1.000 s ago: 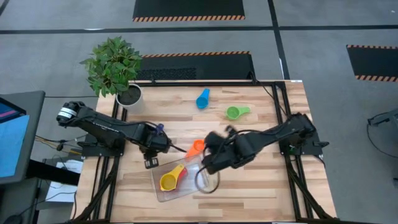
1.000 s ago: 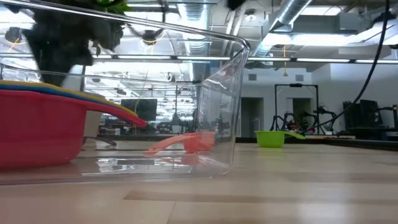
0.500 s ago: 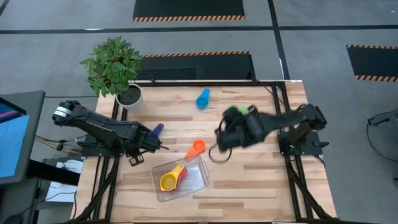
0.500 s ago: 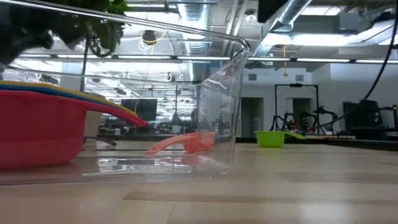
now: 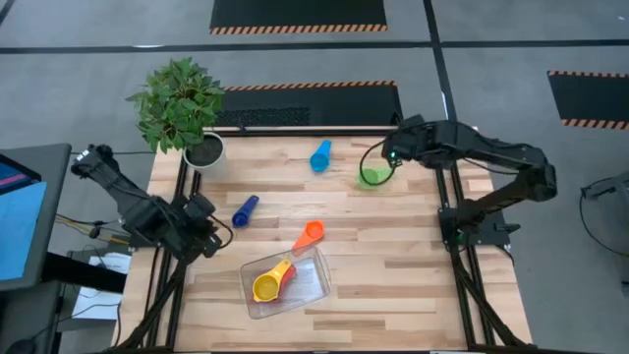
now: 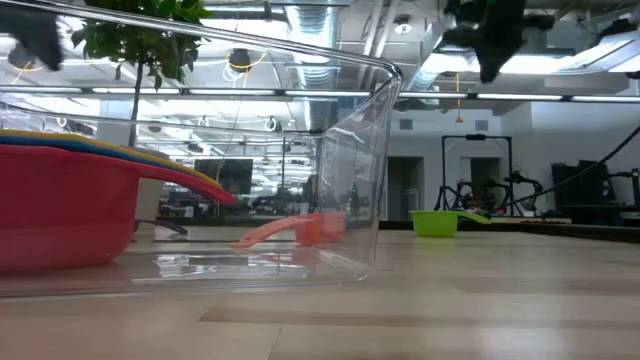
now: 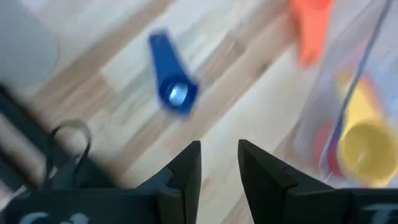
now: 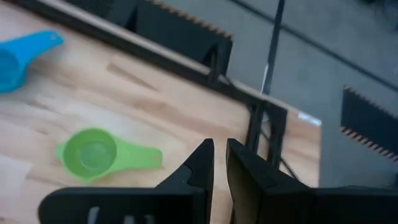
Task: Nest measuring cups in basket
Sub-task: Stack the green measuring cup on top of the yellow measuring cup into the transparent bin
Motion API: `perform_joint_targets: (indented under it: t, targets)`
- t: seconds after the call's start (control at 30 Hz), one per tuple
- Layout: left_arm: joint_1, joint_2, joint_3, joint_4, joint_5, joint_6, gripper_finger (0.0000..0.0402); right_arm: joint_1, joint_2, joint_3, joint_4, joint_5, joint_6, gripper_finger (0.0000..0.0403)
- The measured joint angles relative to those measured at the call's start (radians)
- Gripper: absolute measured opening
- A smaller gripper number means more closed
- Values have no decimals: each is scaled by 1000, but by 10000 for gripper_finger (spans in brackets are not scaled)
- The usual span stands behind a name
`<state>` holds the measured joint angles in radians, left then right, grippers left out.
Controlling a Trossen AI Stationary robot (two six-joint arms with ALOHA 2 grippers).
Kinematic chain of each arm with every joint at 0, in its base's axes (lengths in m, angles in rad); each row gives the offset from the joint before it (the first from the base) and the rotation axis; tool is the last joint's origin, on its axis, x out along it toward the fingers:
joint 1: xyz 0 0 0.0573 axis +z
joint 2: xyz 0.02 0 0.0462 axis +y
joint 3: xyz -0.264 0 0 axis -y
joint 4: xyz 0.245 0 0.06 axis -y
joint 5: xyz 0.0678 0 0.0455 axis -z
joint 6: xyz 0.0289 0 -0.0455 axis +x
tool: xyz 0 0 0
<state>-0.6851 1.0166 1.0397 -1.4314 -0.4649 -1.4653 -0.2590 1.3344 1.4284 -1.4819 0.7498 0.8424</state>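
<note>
The green cup [image 5: 371, 180] is standing with its opening up and clear of the light blue cup, so the robot's right gripper should keep going down until its fingers are open on both sides of the green cup's rim [image 8: 115, 153].
The clear basket [image 5: 313, 285] stands near the table's near edge, with a yellow cup [image 5: 267, 286] nested in a red cup [image 6: 60, 215] inside it. An orange cup [image 5: 310, 234] lies on the wood just beyond the basket's far side. A dark blue cup [image 5: 244, 210], a light blue cup [image 5: 320, 155] and a green cup [image 5: 371, 177] also lie on the table. My left gripper [image 5: 203, 236] hangs at the table's left edge, slightly open and empty, left of the dark blue cup [image 7: 171, 78]. My right gripper [image 5: 391, 157] is shut and empty above the green cup [image 8: 90, 152].
A potted plant [image 5: 201, 152] stands at the far left corner. Black frame rails [image 5: 447, 187] run along the table's right side, near my right arm. Bare wood lies between the basket and the right edge.
My right gripper has left the basket and swung up toward the far right, ending over the green cup. My left gripper has drawn back from the table's middle toward the left edge, and the dark blue cup now lies in plain view on the wood.
</note>
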Motion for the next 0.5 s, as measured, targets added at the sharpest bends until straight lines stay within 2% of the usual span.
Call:
perform_joint_targets:
  t: [0.1,0.3,0.5]
  targets:
    - [-27,12,0,8,-73,-50,93,-88,-27,-98,129,-107,-101,65]
    - [-27,87,0,38,-73,-67,93,-259,-5,-269,445,-394,-347,65]
    - [-27,158,0,112,-83,-72,93,-359,100,-292,504,-413,-419,65]
